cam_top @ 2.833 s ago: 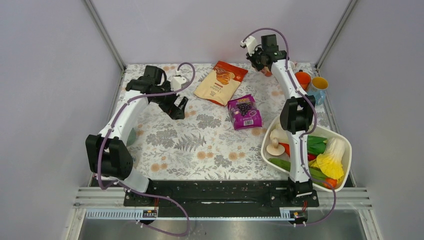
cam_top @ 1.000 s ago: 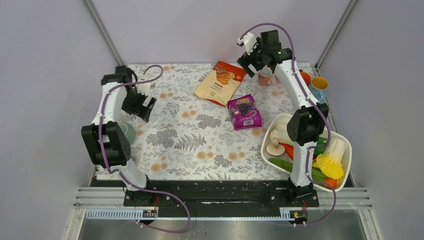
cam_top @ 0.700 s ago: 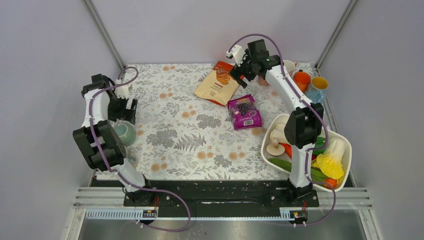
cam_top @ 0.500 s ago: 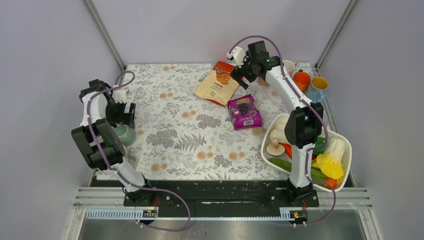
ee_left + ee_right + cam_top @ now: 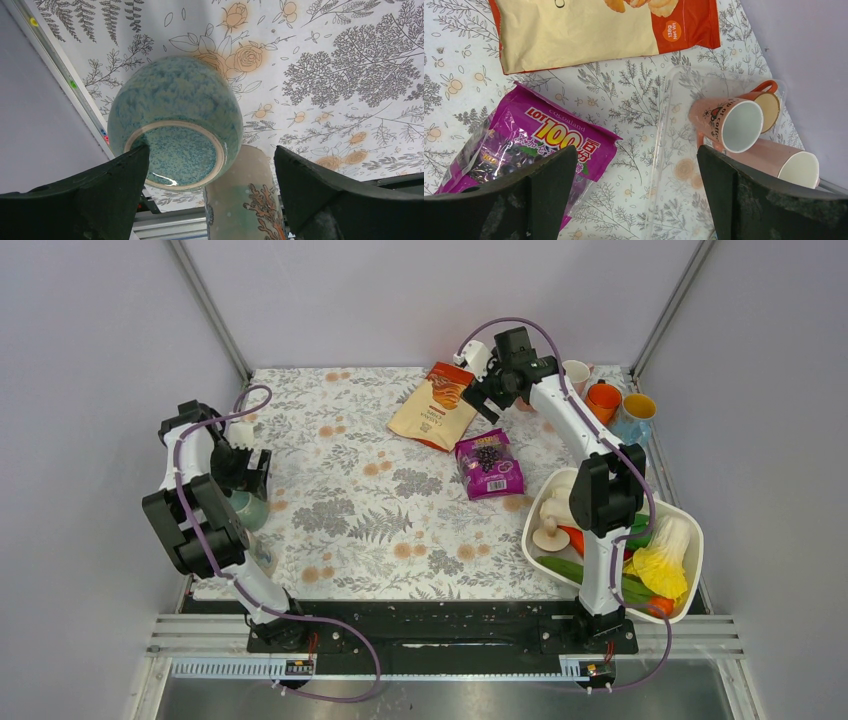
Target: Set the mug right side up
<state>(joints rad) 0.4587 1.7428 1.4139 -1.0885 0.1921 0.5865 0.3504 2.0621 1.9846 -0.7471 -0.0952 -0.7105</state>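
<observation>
I should first push the mug to the table's middle [image 5: 382, 492] with my left gripper, because the mug stands by the wall against the tall cup [image 5: 252, 512], far from my right gripper.
The mug [image 5: 175, 112] is a teal speckled one standing upside down near the table's left edge, its unglazed base ring facing the left wrist camera. No handle shows. From above the mug [image 5: 250, 508] lies just in front of my left gripper [image 5: 246, 468]. The left gripper [image 5: 210, 187] hangs open above it, one finger [image 5: 100, 195] over the base's left rim and the other well to its right, touching nothing. My right gripper [image 5: 481, 392] is open and empty at the back, over the table beside the snack bags.
A tall beige-green patterned cup [image 5: 245, 200] stands against the mug. A chips bag [image 5: 440, 405], a purple candy bag [image 5: 489, 463], a clear tray [image 5: 664, 150] and other mugs [image 5: 724, 122] lie at the back. A white basket [image 5: 690, 570] of vegetables sits front right.
My left arm has swung left and a little to the front until its gripper hangs over the teal mug. The right gripper has moved left, away from the back-right mugs toward the chips bag.
</observation>
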